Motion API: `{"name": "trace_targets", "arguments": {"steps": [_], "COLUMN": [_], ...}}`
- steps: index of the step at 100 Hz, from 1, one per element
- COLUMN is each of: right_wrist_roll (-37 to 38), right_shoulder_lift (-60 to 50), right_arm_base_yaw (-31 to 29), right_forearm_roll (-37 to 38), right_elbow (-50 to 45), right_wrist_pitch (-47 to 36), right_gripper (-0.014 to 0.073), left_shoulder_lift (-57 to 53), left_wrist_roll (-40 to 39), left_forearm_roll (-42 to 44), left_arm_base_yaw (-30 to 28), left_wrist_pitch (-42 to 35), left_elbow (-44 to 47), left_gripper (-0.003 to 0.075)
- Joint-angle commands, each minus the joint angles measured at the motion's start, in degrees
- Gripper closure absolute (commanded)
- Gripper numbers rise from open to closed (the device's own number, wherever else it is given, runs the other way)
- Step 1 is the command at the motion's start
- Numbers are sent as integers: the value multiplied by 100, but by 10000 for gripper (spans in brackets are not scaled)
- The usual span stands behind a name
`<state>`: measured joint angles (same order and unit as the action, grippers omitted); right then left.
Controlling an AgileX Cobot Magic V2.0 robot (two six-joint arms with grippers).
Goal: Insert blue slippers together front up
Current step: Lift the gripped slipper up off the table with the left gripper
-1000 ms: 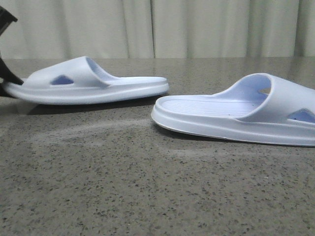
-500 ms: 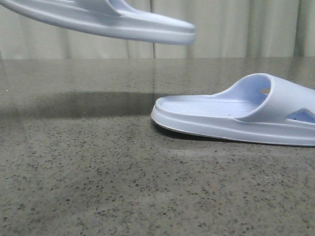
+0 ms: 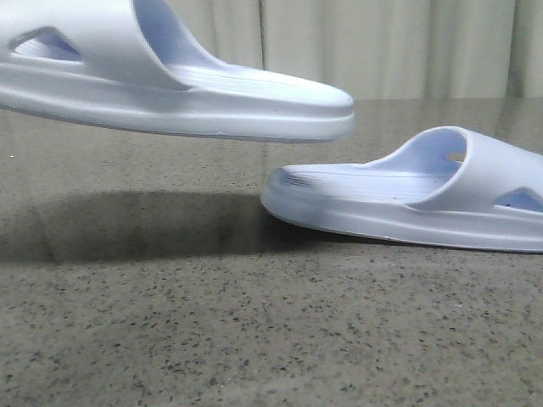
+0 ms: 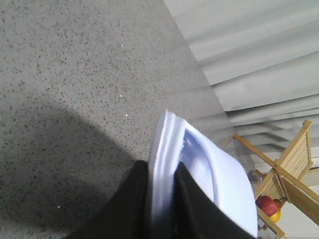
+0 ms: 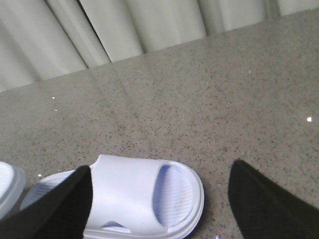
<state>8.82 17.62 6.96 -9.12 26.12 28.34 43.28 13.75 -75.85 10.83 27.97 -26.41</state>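
I should wait with my left gripper while my right gripper lifts the second slipper [image 3: 465, 188] first, because that slipper lies flat below the lifted slipper's heel end.
One pale blue slipper [image 3: 178, 89] hangs in the air at the left of the front view, sole down, its heel end above the other's heel. My left gripper [image 4: 163, 181] is shut on the edge of this slipper's sole [image 4: 164, 149]; the gripper itself is out of the front view. The second slipper [image 3: 407, 199] lies flat on the table at the right. In the right wrist view it [image 5: 139, 196] lies between and below the wide-open fingers of my right gripper [image 5: 159, 199], which holds nothing.
The speckled grey table [image 3: 254, 339] runs to pale curtains [image 3: 382, 42] at the back. A wooden rack with red and yellow fruit [image 4: 279, 199] stands beyond the table in the left wrist view. The lifted slipper casts a dark shadow [image 3: 127, 225].
The left slipper was lifted off the table, rose high, then came down and towards the camera and right; its heel now hangs over the resting slipper's heel. The right slipper has not moved.
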Motion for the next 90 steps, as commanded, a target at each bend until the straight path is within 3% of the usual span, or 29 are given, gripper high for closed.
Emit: {"name": "trace_targets", "arguments": {"steps": [1, 27, 90], "right_wrist_roll": [331, 894, 894], "right_shoulder_lift": [364, 1550, 3040], "right_arm_base_yaw": [-54, -54, -54], "right_forearm_roll": [148, 161, -184], "right_elbow": [88, 76, 76], "right_wrist_pitch": [-462, -726, -1175], "right_gripper": [101, 110, 111], "left_shoulder_lift": [-99, -113, -113], "left_wrist_roll": [-61, -61, -61], "left_forearm_roll": [-340, -365, -365], "left_arm_base_yaw": [33, 33, 33], "left_wrist_pitch": [-7, 70, 100], "left_elbow": [-123, -110, -110], "left_gripper": [687, 688, 688]}}
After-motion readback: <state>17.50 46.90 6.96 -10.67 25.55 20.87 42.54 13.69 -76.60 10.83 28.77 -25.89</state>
